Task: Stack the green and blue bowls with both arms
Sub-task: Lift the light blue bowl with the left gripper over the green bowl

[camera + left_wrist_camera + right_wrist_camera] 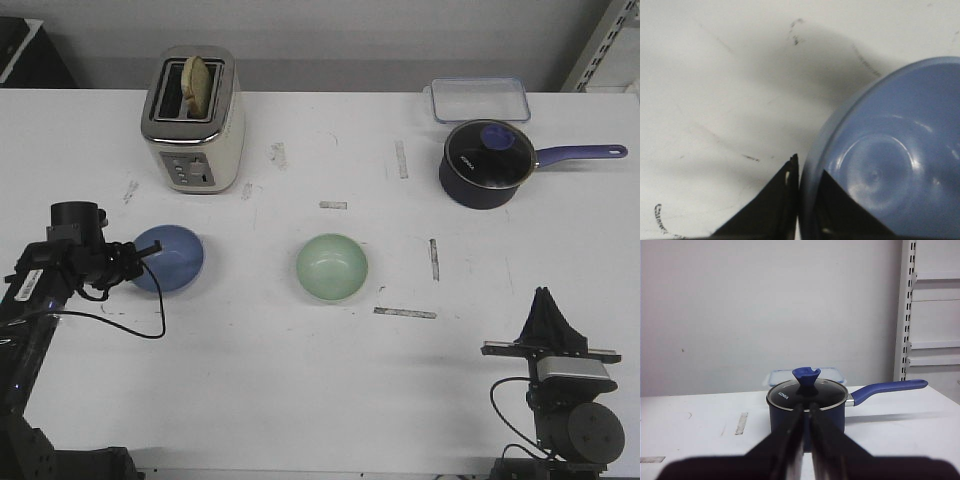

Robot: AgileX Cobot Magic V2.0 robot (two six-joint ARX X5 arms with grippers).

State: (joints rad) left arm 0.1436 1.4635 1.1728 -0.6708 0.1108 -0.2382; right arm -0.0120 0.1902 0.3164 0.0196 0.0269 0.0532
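The robot's left gripper is pinching the blue bowl's rim and the green bowl stands upright and empty, so the robot should keep carrying the blue bowl until it nests inside the green bowl.
The periwinkle blue bowl is on the left of the white table. My left gripper is shut on its near-left rim. In the left wrist view one finger is outside the wall of the blue bowl and the other finger is inside; the left gripper pinches the rim. The mint green bowl sits upright and empty at the table's middle, apart from both arms. My right gripper is shut and empty at the front right, and in its wrist view the right gripper points at the saucepan.
A cream toaster with bread stands at the back left. A dark blue saucepan with a glass lid is at the back right, also in the right wrist view. A clear lidded container lies behind it. Tape marks dot the table.
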